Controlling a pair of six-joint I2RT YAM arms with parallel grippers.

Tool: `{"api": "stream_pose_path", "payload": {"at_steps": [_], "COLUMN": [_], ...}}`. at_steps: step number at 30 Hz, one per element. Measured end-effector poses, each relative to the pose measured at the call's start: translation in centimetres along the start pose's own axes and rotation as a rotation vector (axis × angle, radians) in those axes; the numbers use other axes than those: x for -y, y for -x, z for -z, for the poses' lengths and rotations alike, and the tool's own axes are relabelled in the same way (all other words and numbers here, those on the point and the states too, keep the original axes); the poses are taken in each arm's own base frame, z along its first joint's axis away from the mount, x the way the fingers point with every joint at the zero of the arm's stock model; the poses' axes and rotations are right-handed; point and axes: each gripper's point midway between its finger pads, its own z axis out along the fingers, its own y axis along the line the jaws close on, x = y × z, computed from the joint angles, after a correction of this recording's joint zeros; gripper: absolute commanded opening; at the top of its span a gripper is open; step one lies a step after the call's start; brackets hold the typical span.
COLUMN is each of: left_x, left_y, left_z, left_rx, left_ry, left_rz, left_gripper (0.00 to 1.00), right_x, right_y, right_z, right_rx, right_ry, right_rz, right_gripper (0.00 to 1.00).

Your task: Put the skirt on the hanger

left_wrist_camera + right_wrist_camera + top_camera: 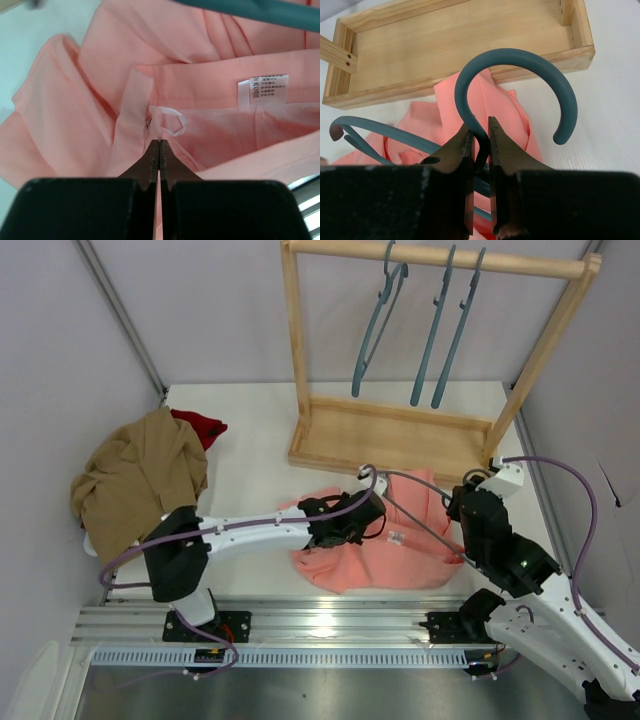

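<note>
The left gripper's fingers hold the fold (159,131) beside the white loop, so the left gripper should keep pulling away from the teal hanger (413,478) until the waistband spreads open, and then let go.
The salmon-pink skirt (385,555) lies crumpled on the white table in front of the wooden rack. My left gripper (159,142) is shut on a fold of its waistband, beside a small white loop and left of the white label (268,89). In the top view the left gripper (358,520) sits at the skirt's upper left edge. My right gripper (480,131) is shut on the neck of the teal hanger (517,55), just below its hook. The hanger's arms run left over the skirt (490,100). One teal bar of the hanger (250,7) crosses above the cloth.
A wooden rack (440,258) with a tray base (390,440) stands behind the skirt, and three teal hangers (440,330) hang from its rail. A tan-brown garment (140,480) and a dark red one (200,425) lie at the left.
</note>
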Motion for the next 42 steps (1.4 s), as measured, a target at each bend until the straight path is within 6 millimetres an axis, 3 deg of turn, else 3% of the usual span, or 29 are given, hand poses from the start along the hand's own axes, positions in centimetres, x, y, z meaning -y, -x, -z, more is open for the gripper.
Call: {"api": "stream_pose_path", "payload": {"at_steps": [10, 17, 20, 22, 28, 32, 34, 42], "left_x": [-4.5, -6.7, -7.0, -7.0, -6.3, -5.9, -5.8, -4.7], "left_y": [-3.8, -12.3, -15.0, -15.7, -13.4, -10.3, -8.6, -4.2], "left_z": [6.4, 6.3, 6.2, 6.2, 6.3, 7.2, 7.9, 12.2], "left_rx": [0.02, -0.153, -0.2, -0.199, -0.134, -0.08, -0.042, 0.084], "left_ry": [0.068, 0.172, 0.17, 0.155, 0.09, 0.058, 0.043, -0.045], "left_rz": [0.386, 0.516, 0.523, 0.524, 0.469, 0.414, 0.391, 0.318], "left_gripper": [0.0, 0.0, 0.0, 0.02, 0.16, 0.31, 0.43, 0.5], "right_x": [-1.5, -3.3, -4.2, -4.8, -5.7, -6.0, -6.1, -5.3], "right_y": [-2.4, -3.8, -4.2, -4.6, -5.6, -6.0, -6.2, -7.3], "right_z": [-0.4, -0.6, -0.5, -0.4, 0.2, 0.4, 0.3, -0.6], "right_rx": [-0.095, -0.15, -0.166, -0.173, -0.195, -0.203, -0.207, -0.221], "right_ry": [0.056, 0.128, 0.173, 0.208, 0.27, 0.279, 0.273, 0.195], "right_rz": [-0.027, -0.039, -0.046, -0.046, -0.018, -0.006, 0.004, 0.014], "right_gripper": [0.0, 0.0, 0.0, 0.0, 0.0, 0.0, 0.0, 0.0]}}
